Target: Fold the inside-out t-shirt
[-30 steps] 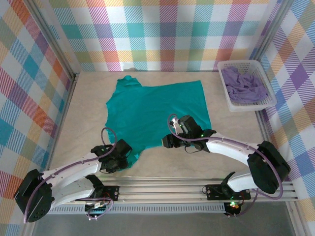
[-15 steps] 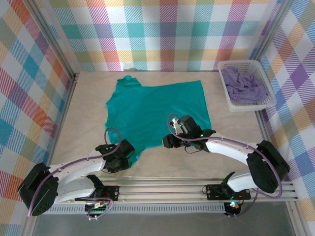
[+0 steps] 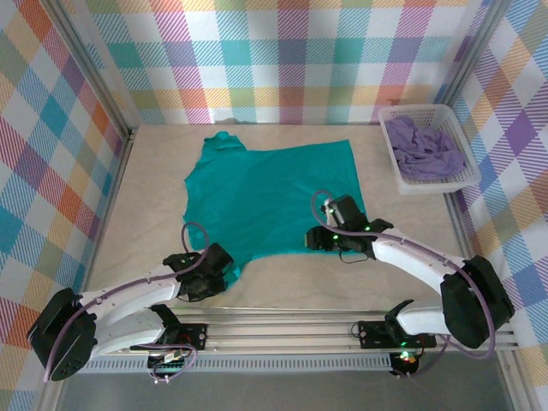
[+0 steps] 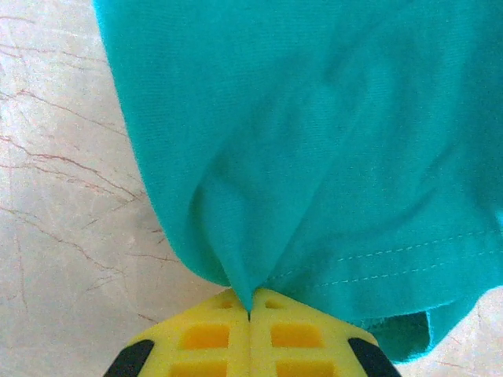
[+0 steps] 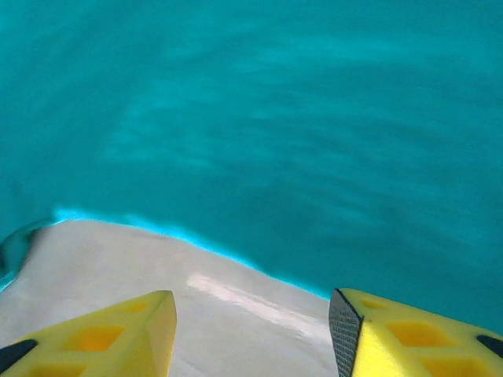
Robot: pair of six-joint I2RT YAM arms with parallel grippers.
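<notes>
I am holding one near t-shirt corner (image 3: pixel 233 274) with my left gripper, so I should carry on with my right gripper along the t-shirt's flat near edge and close it at its free corner.
The teal-green inside-out t-shirt (image 3: pixel 270 193) lies spread flat in the middle of the table. My left gripper (image 3: pixel 214 272) sits at its near left corner, shut on a pinch of the hem; in the left wrist view the t-shirt cloth (image 4: pixel 314 141) gathers into the closed yellow fingers (image 4: pixel 299 334). My right gripper (image 3: pixel 318 240) hovers at the shirt's near right edge. In the right wrist view its yellow fingertips (image 5: pixel 153 318) stand apart over bare table, with the t-shirt edge (image 5: pixel 236 255) just ahead of them and nothing between them.
A white basket (image 3: pixel 413 181) holding a lavender-purple garment (image 3: pixel 424 150) stands at the back right. Checked walls close the table on three sides. Bare marble table (image 3: pixel 154 188) lies left of the shirt and along the near edge.
The left gripper stayed at the shirt's near left corner and closed on the hem. The right gripper moved right along the shirt's near edge, still open.
</notes>
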